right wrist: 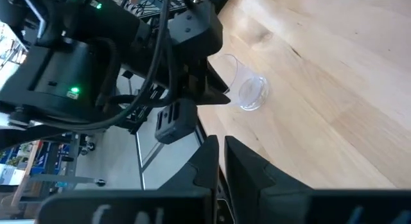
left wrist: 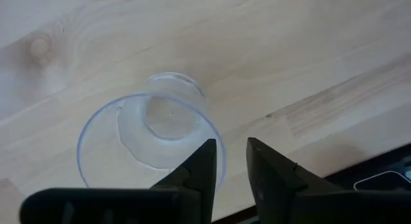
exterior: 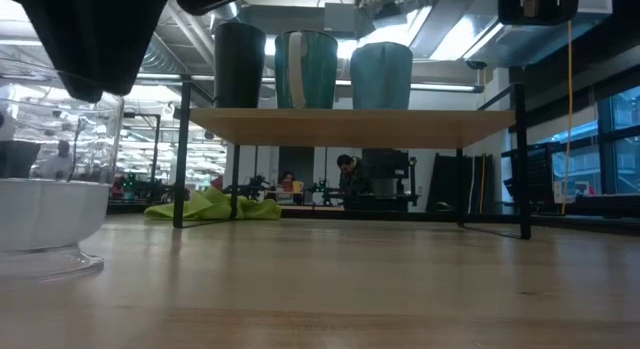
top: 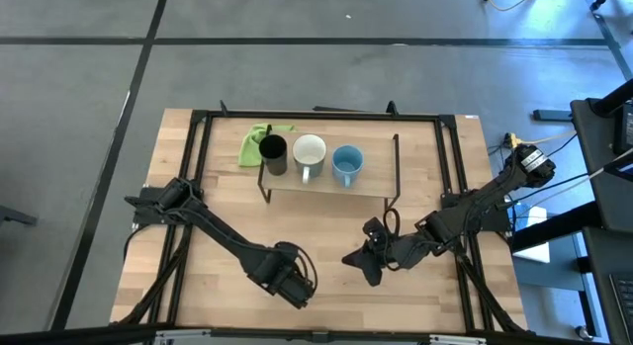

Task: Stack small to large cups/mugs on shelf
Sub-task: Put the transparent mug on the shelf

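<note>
The clear cup [left wrist: 149, 142] should slide along upright when I push it with my left gripper closed, because its round base [left wrist: 172, 117] sits flat on smooth wood.
The clear cup [left wrist: 151, 140] stands upright on its base on the table near the front edge; it also shows in the low view [exterior: 50, 189]. My left gripper [left wrist: 231, 163] hangs over it, open, with one finger inside the rim and one outside. The black cup [top: 274, 154], the white mug [top: 310, 152] and the light blue mug [top: 347, 164] stand in a row on the shelf [top: 374, 184]. My right gripper [top: 364, 264] is shut and empty, above the table to the right of the clear cup. My left gripper comes at the clear cup from above, fingers pointing down astride the cup's wall at the rim [left wrist: 223, 167]. The inner finger [left wrist: 202, 163] stands close to the wall. I cannot tell whether it touches. The cup's base is on the table.
A green cloth [top: 255, 144] lies on the table at the shelf's far left corner. The shelf's thin black legs [exterior: 181, 154] stand on the table. Bare wooden tabletop [top: 326, 226] lies between the shelf and the grippers.
</note>
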Motion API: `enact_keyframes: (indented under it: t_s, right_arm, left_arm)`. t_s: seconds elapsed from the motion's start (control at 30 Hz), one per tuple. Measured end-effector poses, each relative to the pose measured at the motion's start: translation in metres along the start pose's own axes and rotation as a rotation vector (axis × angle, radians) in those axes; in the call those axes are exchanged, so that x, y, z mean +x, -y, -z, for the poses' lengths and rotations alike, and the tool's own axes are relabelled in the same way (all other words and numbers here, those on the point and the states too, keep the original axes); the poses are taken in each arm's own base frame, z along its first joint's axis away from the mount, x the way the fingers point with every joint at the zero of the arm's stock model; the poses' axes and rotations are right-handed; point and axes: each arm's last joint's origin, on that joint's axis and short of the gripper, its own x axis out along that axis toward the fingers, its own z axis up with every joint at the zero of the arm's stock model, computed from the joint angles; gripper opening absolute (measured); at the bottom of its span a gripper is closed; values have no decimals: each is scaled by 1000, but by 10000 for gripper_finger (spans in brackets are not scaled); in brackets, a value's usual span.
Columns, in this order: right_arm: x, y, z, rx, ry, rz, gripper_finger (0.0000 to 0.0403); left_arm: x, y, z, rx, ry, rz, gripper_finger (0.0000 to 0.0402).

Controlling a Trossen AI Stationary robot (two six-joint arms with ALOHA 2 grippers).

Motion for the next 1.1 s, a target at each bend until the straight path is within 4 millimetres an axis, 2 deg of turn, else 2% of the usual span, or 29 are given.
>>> enact_keyframes:
  t_s: [0.23,0.5,0.57,0.67,0.87,1.03,1.1]
  right_arm:
    - [0,3,1,-11,-9,25,29]
    - [0,3,1,-12,-18,30,29]
    - [0,3,1,-11,-19,28,29]
    - [0,3,1,-9,-18,24,29]
    - [0,3,1,-7,-19,23,29]
    - [0,3,1,-7,-19,22,29]
    - [0,2,1,-6,-19,20,29]
  left_arm:
    - [-16,1,-1,4,10,-18,82]
    - [-70,-7,1,32,153,-90,80]
    - [-74,-15,8,31,169,-145,77]
    - [-65,-20,24,39,143,-171,64]
    - [-55,-37,61,-19,170,-201,6]
    - [-60,-49,94,-73,368,-33,1]
    - [-57,-51,104,-60,385,26,1]
